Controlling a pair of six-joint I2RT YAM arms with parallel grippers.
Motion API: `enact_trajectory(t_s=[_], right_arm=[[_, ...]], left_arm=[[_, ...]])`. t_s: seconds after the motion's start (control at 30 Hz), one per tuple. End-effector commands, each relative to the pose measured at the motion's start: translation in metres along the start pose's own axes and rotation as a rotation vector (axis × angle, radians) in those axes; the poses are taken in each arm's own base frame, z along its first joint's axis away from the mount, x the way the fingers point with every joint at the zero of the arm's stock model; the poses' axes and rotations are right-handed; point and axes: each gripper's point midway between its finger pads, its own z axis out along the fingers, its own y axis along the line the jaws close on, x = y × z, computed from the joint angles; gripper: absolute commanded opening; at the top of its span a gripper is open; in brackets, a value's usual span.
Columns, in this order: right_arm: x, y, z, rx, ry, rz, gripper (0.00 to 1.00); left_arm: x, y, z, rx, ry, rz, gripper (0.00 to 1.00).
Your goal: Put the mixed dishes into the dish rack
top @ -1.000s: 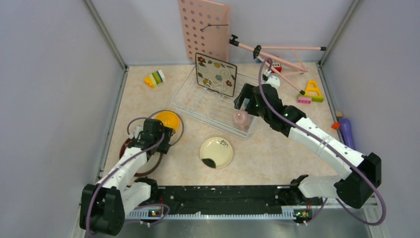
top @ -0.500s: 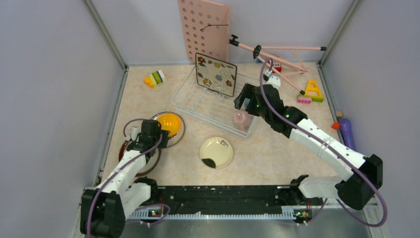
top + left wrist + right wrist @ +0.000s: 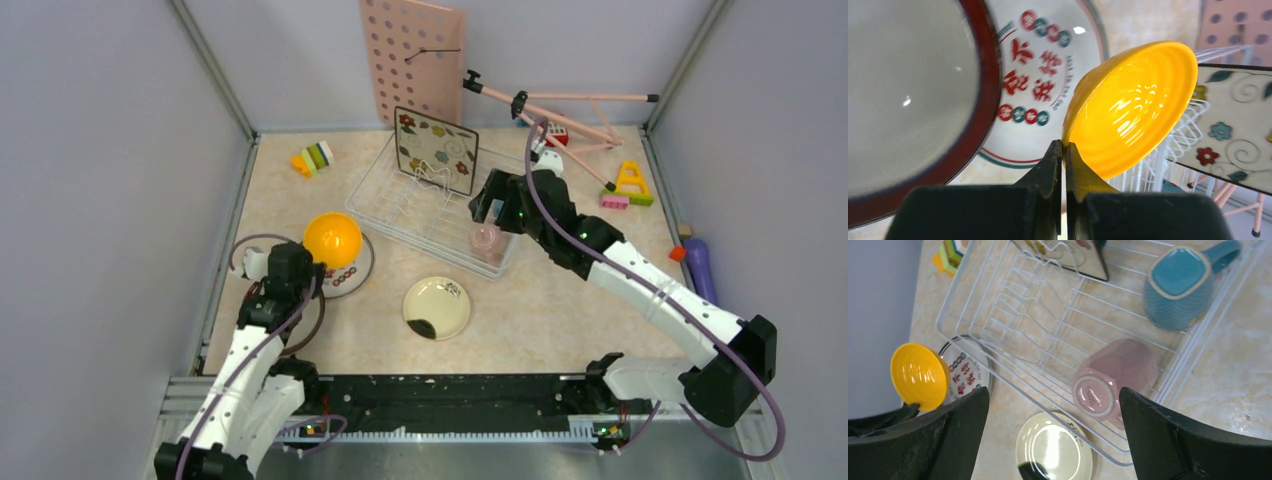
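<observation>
My right gripper is open and the orange-yellow bowl's far rim [image 3: 347, 219] is free, so my left gripper should keep carrying the bowl over the dish rack [image 3: 428, 218] until both hold it.
My left gripper [image 3: 1064, 147] is shut on the near rim of the orange-yellow bowl [image 3: 1133, 110], which hangs tilted above a white plate with red and teal dots [image 3: 1048, 65]. A dark-red-rimmed plate [image 3: 908, 100] lies beside it, partly under my left arm. From above, the bowl [image 3: 333, 240] sits just left of the white wire dish rack [image 3: 400, 205]. A square flowered plate [image 3: 436, 150] stands upright in the rack, where a pink cup [image 3: 1113, 377] and a blue cup [image 3: 1178, 285] lie too. My right gripper [image 3: 1053, 395] hovers open over the pink cup. A cream plate with a black blotch [image 3: 436, 308] lies on the table in front of the rack.
A pink pegboard [image 3: 412, 60] leans on the back wall beside a folded pink stand [image 3: 560, 110]. Toy blocks lie at the back left [image 3: 313, 158] and right [image 3: 628, 185]. A purple object [image 3: 698, 265] lies by the right wall. Grey walls close in three sides.
My left gripper has shut on the bowl's rim and lifted the bowl, tilting it off the dotted plate, as the arm drew back. The right arm has barely moved.
</observation>
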Motion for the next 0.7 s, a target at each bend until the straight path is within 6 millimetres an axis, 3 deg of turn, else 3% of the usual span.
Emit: enact_trajectory(t_s=[0.0, 0.17, 0.27, 0.43, 0.53, 0.67], right_arm=[[-0.002, 0.052, -0.021, -0.314, 0.015, -0.114, 0.98], [0.011, 0.089, -0.040, -0.569, 0.071, -0.187, 0.98], [0.018, 0.105, -0.053, -0.702, 0.087, -0.224, 0.98], [0.021, 0.125, -0.075, -0.893, 0.052, -0.213, 0.99], [0.019, 0.126, -0.078, -0.916, 0.027, -0.173, 0.99], [0.016, 0.130, -0.088, -0.977, -0.015, -0.153, 0.99]], left_arm=[[-0.025, -0.054, -0.031, 0.196, -0.075, 0.180, 0.00], [-0.014, -0.092, -0.054, 0.435, -0.034, 0.435, 0.00], [0.021, -0.121, -0.088, 0.708, 0.118, 0.586, 0.00], [0.066, -0.149, -0.124, 0.920, 0.443, 0.543, 0.00], [0.078, -0.165, -0.143, 1.055, 0.554, 0.485, 0.00], [0.086, -0.173, -0.155, 1.118, 0.684, 0.394, 0.00]])
